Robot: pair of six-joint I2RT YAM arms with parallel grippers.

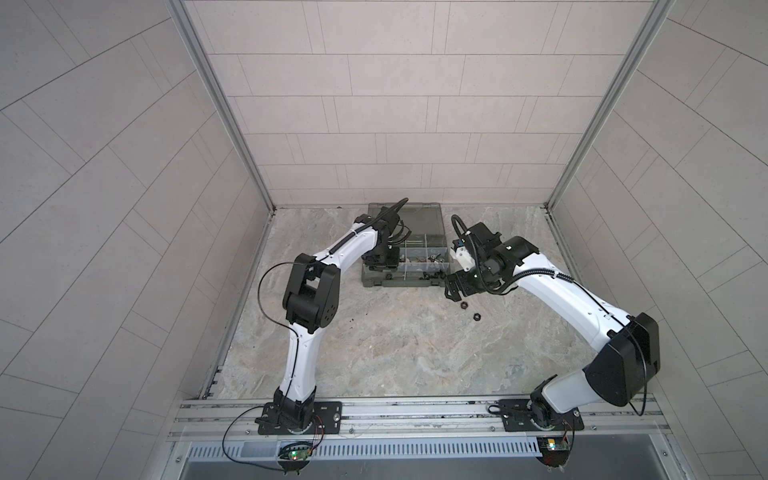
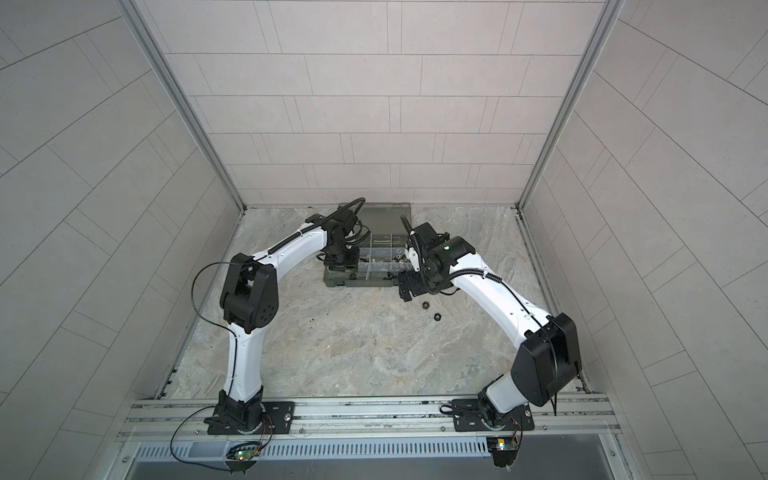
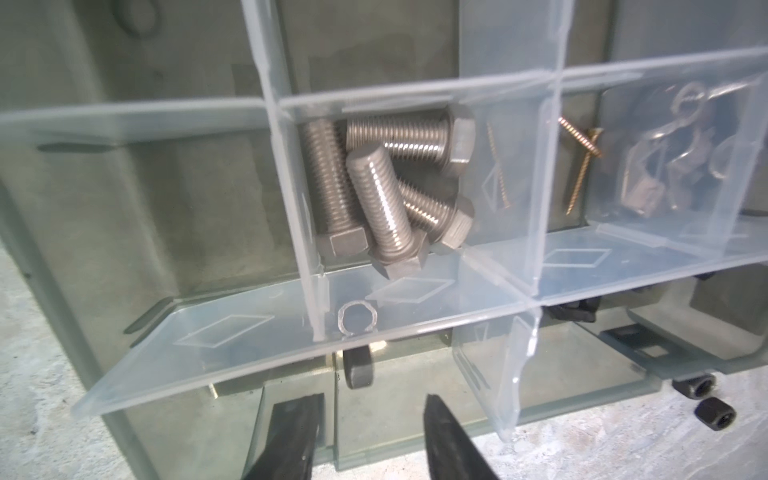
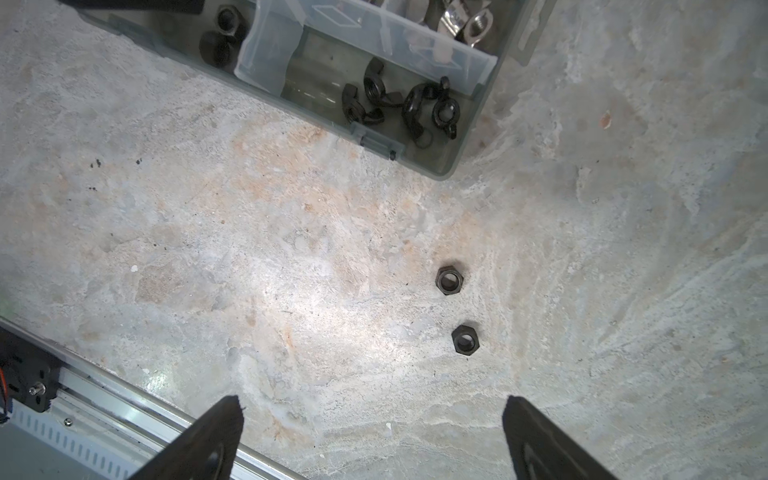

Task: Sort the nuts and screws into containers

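Observation:
I should back my left gripper out from over the black hex nuts' container (image 3: 360,374), where it hangs, while my right gripper takes the loose nut (image 1: 464,304) nearest the case.
The grey-green organizer case (image 1: 397,285) (image 2: 358,284) lies open at the back of the table, its containers split by clear walls (image 3: 419,328). One container holds several silver hex bolts (image 3: 374,187); thin brass screws (image 3: 579,160) lie in the one beside it. My left gripper (image 3: 370,419) (image 1: 376,266) hangs open over the case's front-left container, where a black nut (image 3: 358,370) sits just ahead of the fingertips. Two black hex nuts (image 4: 449,280) (image 4: 466,340) lie on the table (image 1: 463,306) (image 1: 476,318). My right gripper (image 4: 372,415) (image 1: 452,291) is wide open above the table near them, with nothing between its fingers.
Black wing nuts (image 4: 399,104) fill the case's front-right corner container, and silver wing nuts (image 4: 465,20) lie behind them. More black hex nuts (image 4: 220,33) sit in a middle front container. The case lid (image 1: 419,218) lies flat against the back wall. The marbled tabletop (image 1: 374,353) stretches toward the mounting rail (image 1: 415,409).

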